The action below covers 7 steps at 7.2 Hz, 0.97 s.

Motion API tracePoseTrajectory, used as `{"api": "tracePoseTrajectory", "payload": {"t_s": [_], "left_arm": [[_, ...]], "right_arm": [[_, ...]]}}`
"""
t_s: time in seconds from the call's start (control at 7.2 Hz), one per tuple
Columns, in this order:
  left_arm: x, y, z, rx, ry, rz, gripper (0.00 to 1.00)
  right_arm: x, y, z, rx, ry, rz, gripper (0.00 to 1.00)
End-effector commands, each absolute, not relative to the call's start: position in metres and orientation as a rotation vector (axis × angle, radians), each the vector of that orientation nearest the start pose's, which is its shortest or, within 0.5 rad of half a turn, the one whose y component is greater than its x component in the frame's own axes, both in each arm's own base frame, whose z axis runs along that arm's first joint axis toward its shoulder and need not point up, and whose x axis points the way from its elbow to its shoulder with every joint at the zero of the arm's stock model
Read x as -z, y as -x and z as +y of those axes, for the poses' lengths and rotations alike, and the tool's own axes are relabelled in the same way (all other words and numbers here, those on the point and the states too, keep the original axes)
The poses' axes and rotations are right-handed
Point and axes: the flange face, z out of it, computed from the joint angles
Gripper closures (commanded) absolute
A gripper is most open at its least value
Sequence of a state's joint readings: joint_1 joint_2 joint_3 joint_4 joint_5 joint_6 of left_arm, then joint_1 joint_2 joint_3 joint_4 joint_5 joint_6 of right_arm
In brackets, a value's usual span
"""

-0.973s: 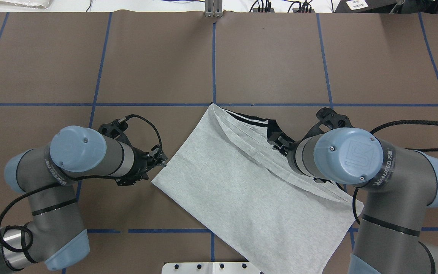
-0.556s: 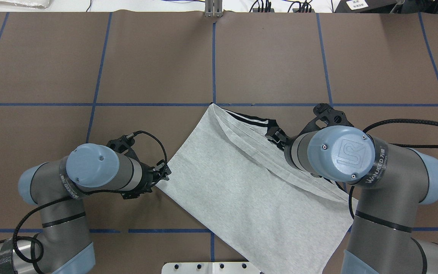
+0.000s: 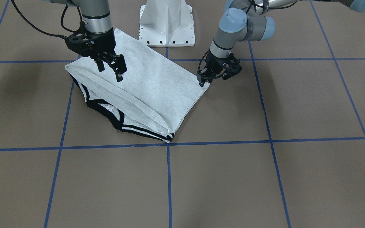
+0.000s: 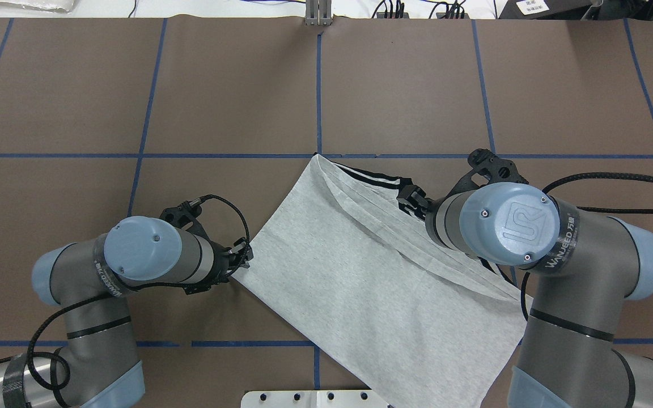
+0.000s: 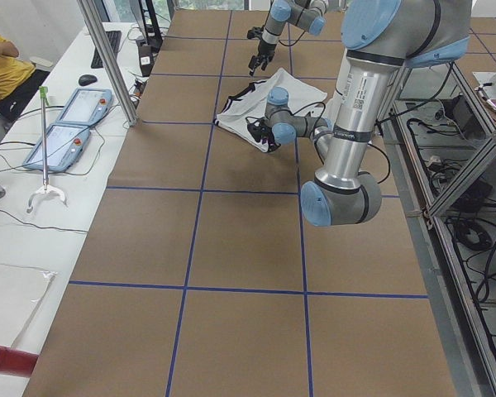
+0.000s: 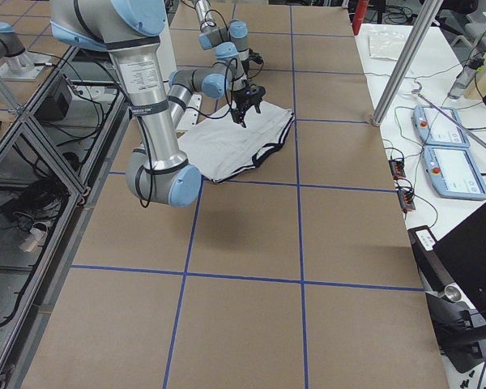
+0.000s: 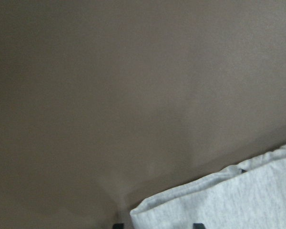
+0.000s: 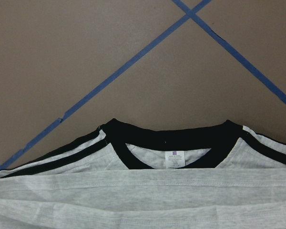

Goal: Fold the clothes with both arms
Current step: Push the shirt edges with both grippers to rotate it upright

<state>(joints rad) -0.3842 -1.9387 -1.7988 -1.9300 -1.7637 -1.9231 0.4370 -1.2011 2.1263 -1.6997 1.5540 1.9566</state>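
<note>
The grey shirt's layers lie flat together [image 3: 141, 127], so I expect the whole shirt [image 3: 150, 81] to slide and turn with its fold unbroken as I tug the shirt's corner.
The grey T-shirt [image 4: 360, 272] lies folded and slanted on the brown table, its black collar [image 8: 171, 140] and black shoulder stripes toward the far edge [image 3: 138, 129]. My left gripper [image 4: 245, 259] is down at the shirt's left corner [image 7: 238, 200] and open, with a fingertip on each side of that corner [image 3: 202, 80]. My right gripper [image 3: 110, 74] hangs open a little above the shirt's right part, near the collar, holding nothing [image 4: 408, 198]. The print is hidden.
The white pedestal base [image 3: 166, 25] stands just behind the shirt's near edge. Blue tape lines [image 4: 318, 85] grid the table. A side bench holds teach pendants [image 5: 66, 124], and a person in yellow [image 5: 0, 70] sits beyond it. A metal post [image 6: 405, 65] rises at the table's edge.
My left arm has swung in toward the shirt, bringing its gripper to the left corner. My right arm has shifted slightly left and away from the base above the shirt.
</note>
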Motion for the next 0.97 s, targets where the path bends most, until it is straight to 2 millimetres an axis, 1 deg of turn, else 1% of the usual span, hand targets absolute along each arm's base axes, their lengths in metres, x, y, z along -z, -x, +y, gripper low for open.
{"api": "tracePoseTrajectory", "payload": {"t_s": [0.0,0.14,0.28,0.56,0.69,0.83], "left_arm": [[-0.319,-0.528,-0.342,0.599,0.140,0.961,0.73],[-0.320,-0.523,-0.348,0.599,0.126,0.958,1.00],[-0.321,-0.516,-0.358,0.552,0.083,0.957,1.00],[-0.323,-0.489,-0.400,0.504,-0.017,0.954,1.00],[-0.314,-0.473,-0.437,0.494,-0.082,0.963,1.00],[-0.305,-0.467,-0.485,0.520,-0.131,0.954,1.00]], "right_arm": [[-0.245,0.423,-0.348,-0.787,-0.038,-0.816,0.00],[-0.245,0.423,-0.348,-0.789,-0.037,-0.816,0.00],[-0.245,0.424,-0.348,-0.792,-0.037,-0.815,0.00],[-0.243,0.424,-0.348,-0.795,-0.036,-0.820,0.00],[-0.244,0.425,-0.349,-0.796,-0.034,-0.817,0.00],[-0.246,0.426,-0.349,-0.795,-0.036,-0.812,0.00]]}}
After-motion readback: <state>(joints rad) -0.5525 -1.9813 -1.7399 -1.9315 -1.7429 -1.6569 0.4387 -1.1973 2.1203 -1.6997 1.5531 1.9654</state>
